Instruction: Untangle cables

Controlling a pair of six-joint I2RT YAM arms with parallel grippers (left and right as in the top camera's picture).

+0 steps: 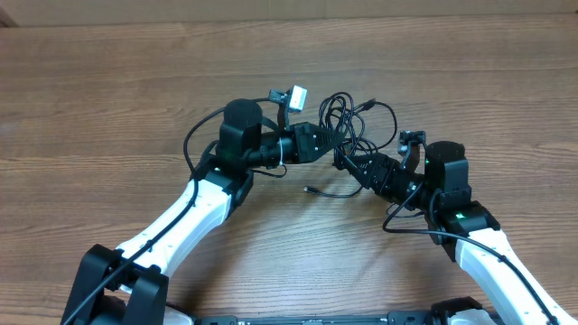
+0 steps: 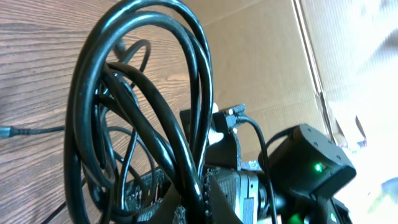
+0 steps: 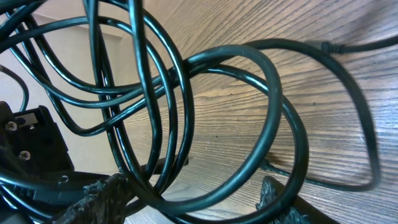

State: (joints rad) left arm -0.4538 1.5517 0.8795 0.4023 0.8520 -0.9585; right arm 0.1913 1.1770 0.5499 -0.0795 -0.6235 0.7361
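Note:
Cable loops (image 3: pixel 211 198) are crowding the open fingers of my right gripper, so my left gripper should pull the knot clear before my right gripper moves in at the upper loops (image 1: pixel 339 106).
The cables (image 1: pixel 354 117) form a knot of thin black loops at the table's middle, lifted between both arms. My left gripper (image 1: pixel 327 143) comes in from the left and is shut on them. In the left wrist view the thick-looking loops (image 2: pixel 93 93) rise from the left gripper (image 2: pixel 202 196), pinched between its jaws. My right gripper (image 1: pixel 346 162) reaches in from the right, just below the bundle. In the right wrist view several loops (image 3: pixel 273 81) pass through the right gripper (image 3: pixel 186 202), whose fingers (image 3: pixel 99 199) stand wide apart. One plug end (image 1: pixel 310 190) trails on the wood.
The wooden table (image 1: pixel 108 90) stretches bare to the left and right. A cardboard wall (image 1: pixel 289 9) runs along the far edge. The right arm's wrist (image 2: pixel 311 168) with a green light sits to the right of the left gripper, slightly nearer the front.

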